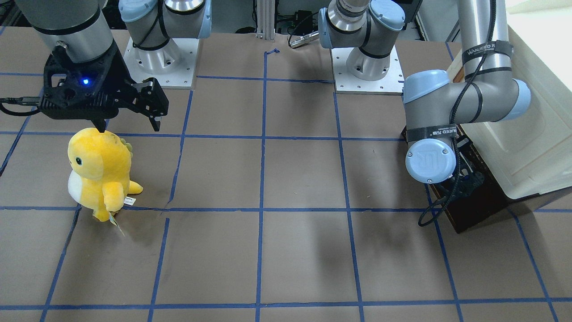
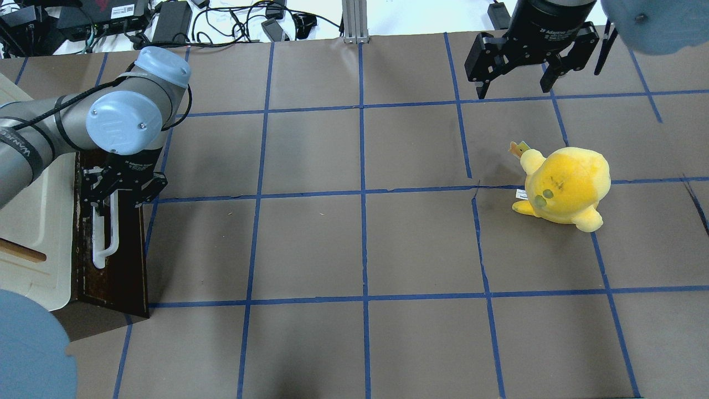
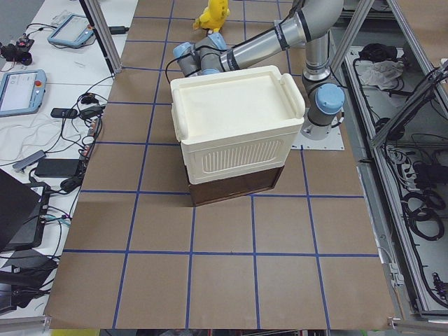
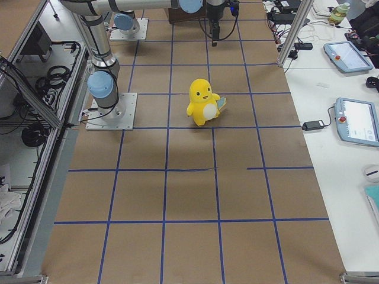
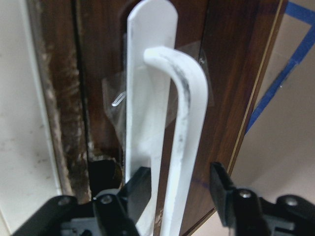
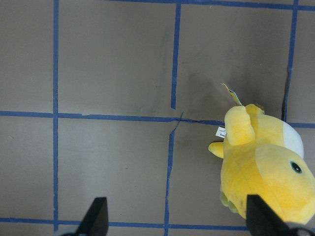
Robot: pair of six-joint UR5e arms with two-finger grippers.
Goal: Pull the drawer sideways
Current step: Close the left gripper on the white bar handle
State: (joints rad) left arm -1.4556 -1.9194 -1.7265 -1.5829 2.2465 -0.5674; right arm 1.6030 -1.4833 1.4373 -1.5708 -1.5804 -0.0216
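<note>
The drawer (image 1: 474,206) will come loose and slide straight out when the robot pulls the drawer's handle, because a dark gap (image 5: 80,73) runs along the front panel's edge.
The drawer (image 2: 130,260) has a dark brown front panel and a long white bar handle (image 2: 105,238). It sits at the foot of the cream cabinet (image 2: 33,221) at the table's left end. My left gripper (image 2: 119,191) is open at the handle's far end. In the left wrist view its fingers (image 5: 221,189) stand on either side of the white handle (image 5: 184,147), with a small gap to the bar. My right gripper (image 2: 513,88) is open and empty, hovering high at the far right.
A yellow plush toy (image 2: 565,185) stands on the brown table paper below the right gripper, and also shows in the right wrist view (image 6: 266,172). The cream cabinet (image 1: 527,134) fills the left end. Cables and devices (image 2: 166,22) lie beyond the far edge.
</note>
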